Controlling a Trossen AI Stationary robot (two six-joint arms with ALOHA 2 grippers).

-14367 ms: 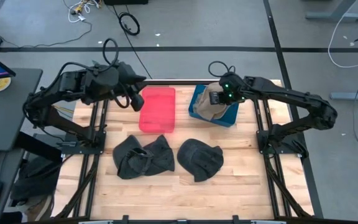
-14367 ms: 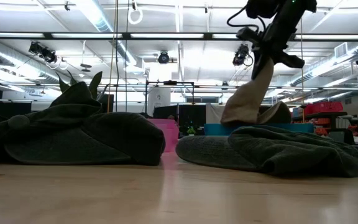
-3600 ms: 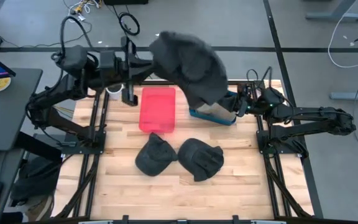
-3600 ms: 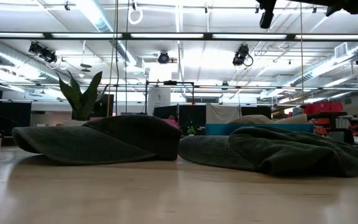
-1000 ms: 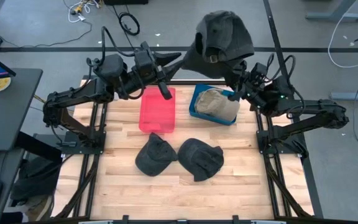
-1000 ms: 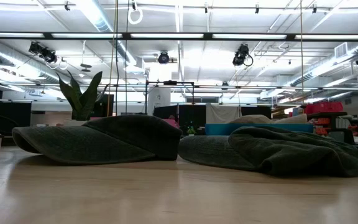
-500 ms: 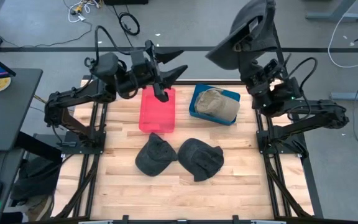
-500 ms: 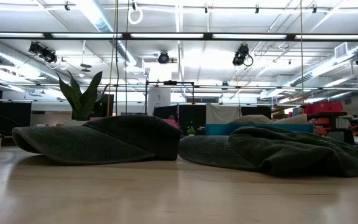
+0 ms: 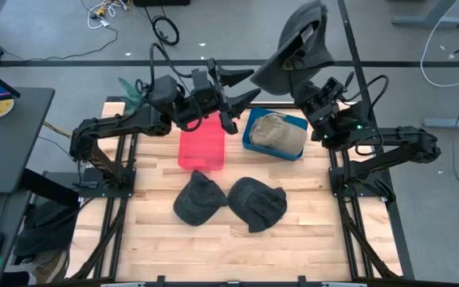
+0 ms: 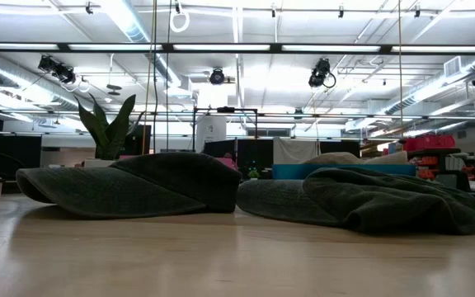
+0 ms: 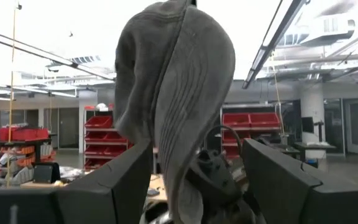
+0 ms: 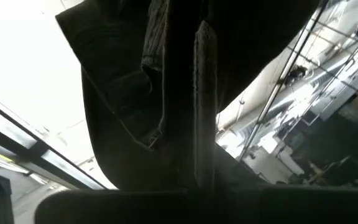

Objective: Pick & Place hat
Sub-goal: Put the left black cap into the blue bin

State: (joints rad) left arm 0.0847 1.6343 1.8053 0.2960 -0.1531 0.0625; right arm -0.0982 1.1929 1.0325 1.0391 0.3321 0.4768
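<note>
The robot's right gripper is holding the dark grey cap far from the pink bin point(image 9: 202, 145), so its left gripper should grab the cap's brim point(image 9: 270, 78) and take the cap there.
My right gripper point(image 9: 308, 80) is raised high over the table's far right and is shut on a dark grey cap point(image 9: 297, 44), which stands up above it. That cap fills the right wrist view point(image 12: 142, 93). My left gripper point(image 9: 242, 84) is open and level, pointing toward the table's right, a short way from the cap. In the left wrist view the cap point(image 11: 173, 93) stands between and beyond the spread fingers of my left gripper point(image 11: 194, 152). Only a dark part of my left arm shows at the left edge of the low view. My right gripper holds the grey cap by its lower edge point(image 11: 188, 177), pinched between the two fingers, which come from below and point up. The cap is lifted clear of everything, standing upright above the fingers with its brim point(image 9: 273, 76) drooping toward the left arm.
A pink bin point(image 9: 202, 147) and a blue bin point(image 9: 250, 137) holding a tan hat point(image 9: 277, 133) stand at the far side. Two dark hats point(image 9: 200, 199) point(image 9: 256, 204) lie on the wood near the middle, seen in the low view as hats point(image 10: 130, 186) point(image 10: 369, 198).
The right gripper has swung the cap up and toward the table's right, then a little back toward the left; the cap has turned more upright. The left gripper, open, has moved toward the table's right, after the cap.
</note>
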